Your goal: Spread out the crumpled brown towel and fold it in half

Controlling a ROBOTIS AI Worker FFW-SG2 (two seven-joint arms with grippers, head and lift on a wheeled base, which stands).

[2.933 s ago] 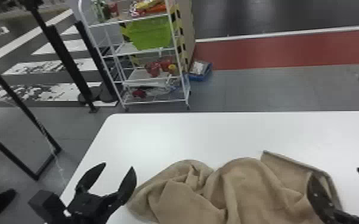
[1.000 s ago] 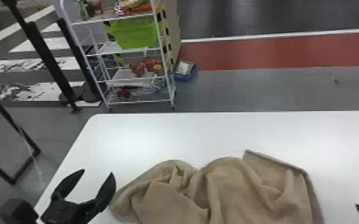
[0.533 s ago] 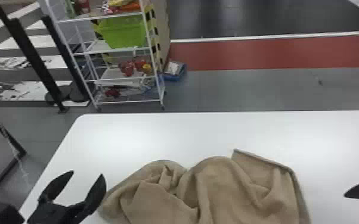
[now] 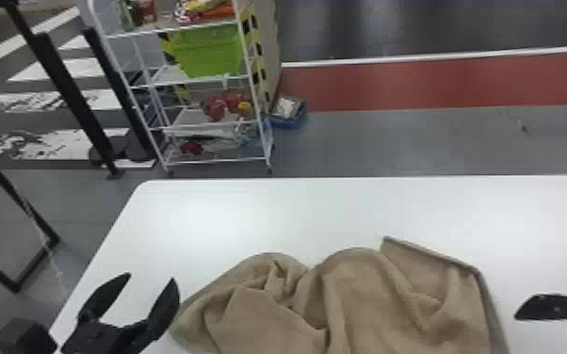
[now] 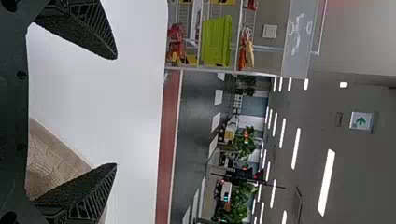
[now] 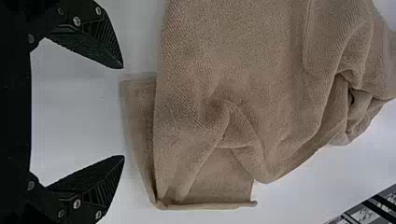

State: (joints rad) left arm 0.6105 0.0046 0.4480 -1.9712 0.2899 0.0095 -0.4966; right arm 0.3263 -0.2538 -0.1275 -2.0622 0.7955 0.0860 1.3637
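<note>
The brown towel (image 4: 395, 299) is bunched up in deep loose folds (image 4: 292, 293), so it will spread into a much wider sheet when the robot lifts and pulls the towel's edge.
The brown towel (image 4: 344, 301) lies crumpled on the white table (image 4: 268, 212), with folds bunched at its left and a flatter corner at its far right. Just left of it is my left gripper (image 4: 153, 277), open with nothing between its fingers. Off the towel's right side, over the table, is my right gripper (image 4: 518, 316). In the left wrist view, the left gripper (image 5: 116, 112) has its fingers wide apart, with a strip of towel (image 5: 51, 158) beside one. In the right wrist view, the right gripper (image 6: 123, 112) stands open, facing the towel's edge (image 6: 137, 112).
The table's left edge runs close by the left gripper, and its far edge lies beyond the towel. Behind the table stand a white wire rack (image 4: 202, 122) with a green bin (image 4: 209, 49), and a blue box (image 4: 289, 115) on the floor. Black posts rise at the left.
The head view has swung rightward, so table, towel and rack sit farther left in it. The right gripper has moved from over the towel's right part to beyond its right side. The towel keeps its shape.
</note>
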